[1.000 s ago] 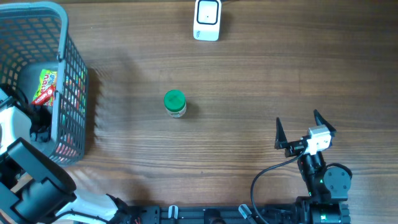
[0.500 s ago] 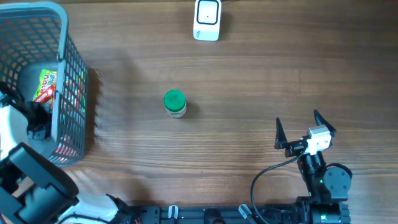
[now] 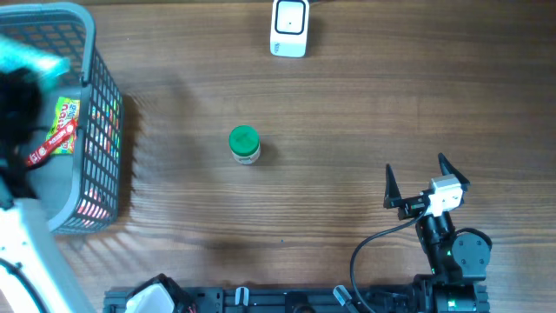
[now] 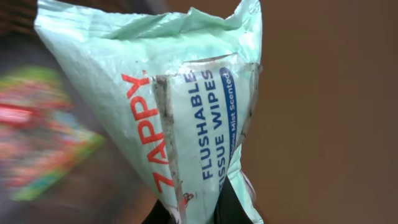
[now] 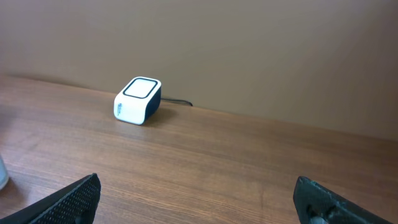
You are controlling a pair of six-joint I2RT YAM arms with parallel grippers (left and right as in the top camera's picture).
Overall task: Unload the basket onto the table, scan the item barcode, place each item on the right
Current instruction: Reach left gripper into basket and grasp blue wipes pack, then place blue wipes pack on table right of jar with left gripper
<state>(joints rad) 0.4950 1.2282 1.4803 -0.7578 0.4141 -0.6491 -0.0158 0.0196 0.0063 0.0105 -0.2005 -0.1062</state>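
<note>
My left gripper should next go past the white scanner (image 3: pixel 289 28) and let go of the pack beside the jar, as the pack's body (image 4: pixel 180 106) is clear of the fingers.
In the left wrist view a mint-green pack of flushable tissue wipes (image 4: pixel 186 106) fills the frame, pinched at its lower end by my left gripper (image 4: pixel 199 214), which is shut on it. From overhead that pack is a blurred teal patch (image 3: pixel 36 59) over the basket, with the left gripper (image 3: pixel 17 94) a dark smear below it. No barcode shows on the pack. The white scanner (image 3: pixel 289 28) stands at the table's far edge, also visible as the scanner (image 5: pixel 138 100) in the right wrist view. My right gripper (image 3: pixel 415 167) rests open at the front right, nothing between its fingers (image 5: pixel 81 196).
A grey plastic basket (image 3: pixel 90 61) stands at the left with a colourful candy packet (image 3: pixel 65 122) inside. A green-lidded jar (image 3: pixel 244 144) stands upright mid-table. A black cable loops from the right arm near the front edge.
My left gripper has shut on the wipes pack down in the basket and risen fast with it, now blurred above the basket. The right arm has not moved.
</note>
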